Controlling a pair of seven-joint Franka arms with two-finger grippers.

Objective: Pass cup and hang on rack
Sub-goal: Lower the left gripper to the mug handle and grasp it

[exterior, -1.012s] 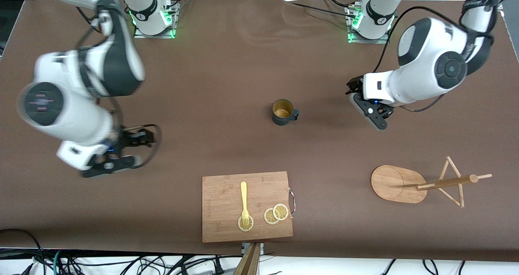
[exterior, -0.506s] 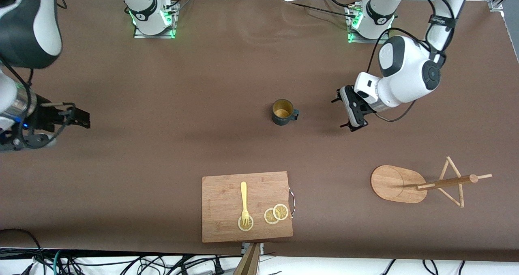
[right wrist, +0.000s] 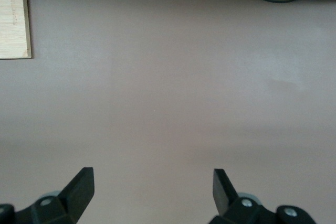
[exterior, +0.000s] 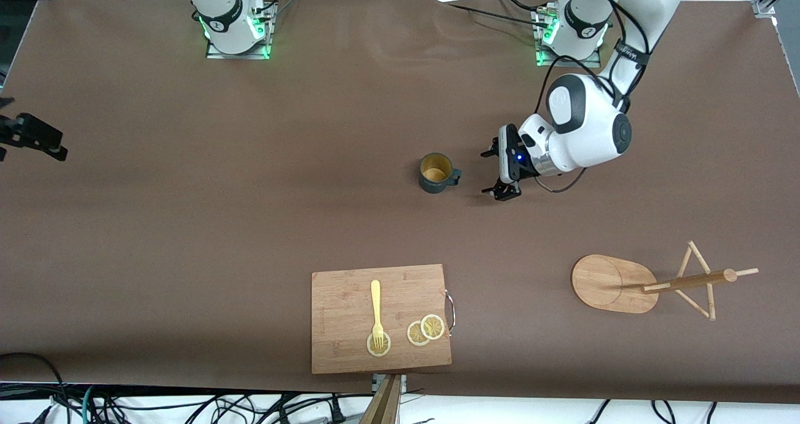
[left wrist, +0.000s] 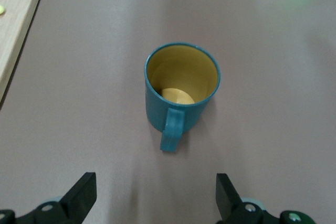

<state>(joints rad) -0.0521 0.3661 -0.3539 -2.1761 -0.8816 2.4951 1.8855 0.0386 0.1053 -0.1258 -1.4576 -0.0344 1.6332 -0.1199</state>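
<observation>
The cup will hang at a tilt with its opening down when I lower it over a wooden peg, because the cup's opening (exterior: 435,167) is much wider than the rack's slim pegs (exterior: 699,256).
The cup (exterior: 435,172) stands upright mid-table, dark teal with a yellow-ochre inside, its handle pointing toward the left arm's end. My left gripper (exterior: 490,172) is open and empty, low beside the cup on the handle side and apart from it. In the left wrist view the cup (left wrist: 181,90) sits ahead of the open left gripper (left wrist: 156,190), handle toward it. The rack (exterior: 609,283) stands near the left arm's end, nearer the front camera, its pegs bare. My right gripper (exterior: 34,139) is at the right arm's end, open over bare table (right wrist: 152,184).
A wooden cutting board (exterior: 350,343) with a yellow fork (exterior: 375,308) and lemon slices (exterior: 425,329) lies near the front edge. Its edge shows in the left wrist view (left wrist: 16,19) and its corner in the right wrist view (right wrist: 13,14). Cables lie off the front edge.
My left gripper has moved across the table toward the cup and turned to face its handle. My right arm has swung away to its end of the table.
</observation>
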